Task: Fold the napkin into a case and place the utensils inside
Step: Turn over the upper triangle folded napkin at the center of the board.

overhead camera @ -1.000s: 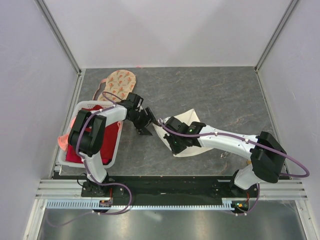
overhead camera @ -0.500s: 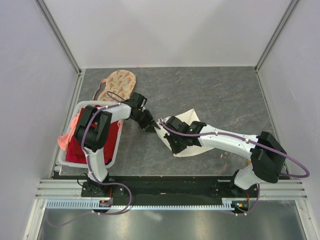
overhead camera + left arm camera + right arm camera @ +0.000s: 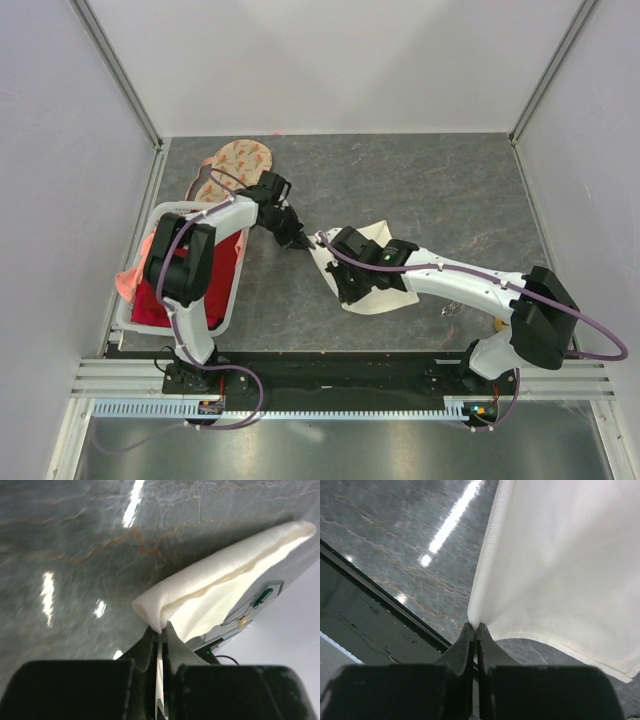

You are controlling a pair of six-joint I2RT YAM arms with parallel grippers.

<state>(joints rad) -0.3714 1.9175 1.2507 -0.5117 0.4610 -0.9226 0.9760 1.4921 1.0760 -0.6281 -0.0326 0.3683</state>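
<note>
My grippers should lift the napkin clear, swing it over and lay the napkin's held edge [image 3: 322,266] down on the utensils' side [image 3: 386,300], because that edge faces the basket.
The cream-white napkin [image 3: 378,233] lies folded mid-table, partly under my right arm. My left gripper [image 3: 305,243] is shut on its far-left corner; in the left wrist view the fold [image 3: 225,575] rises from the gripper [image 3: 161,629]. My right gripper [image 3: 345,295] is shut on the near-left corner, and in the right wrist view the cloth [image 3: 560,565] hangs lifted off the table from the gripper [image 3: 475,626]. A slim silver utensil [image 3: 451,310] lies just right of the napkin, by the right arm. I see no finished case.
A white basket [image 3: 170,208] holding a red cloth [image 3: 145,300] stands at the left near edge, under my left arm. A peach floral-print cloth [image 3: 235,165] lies behind it. Pale walls close in the dark stone table on three sides.
My left gripper moved right to the napkin's far-left corner and shut on it. The right gripper kept its grip on the near corner and hardly moved.
</note>
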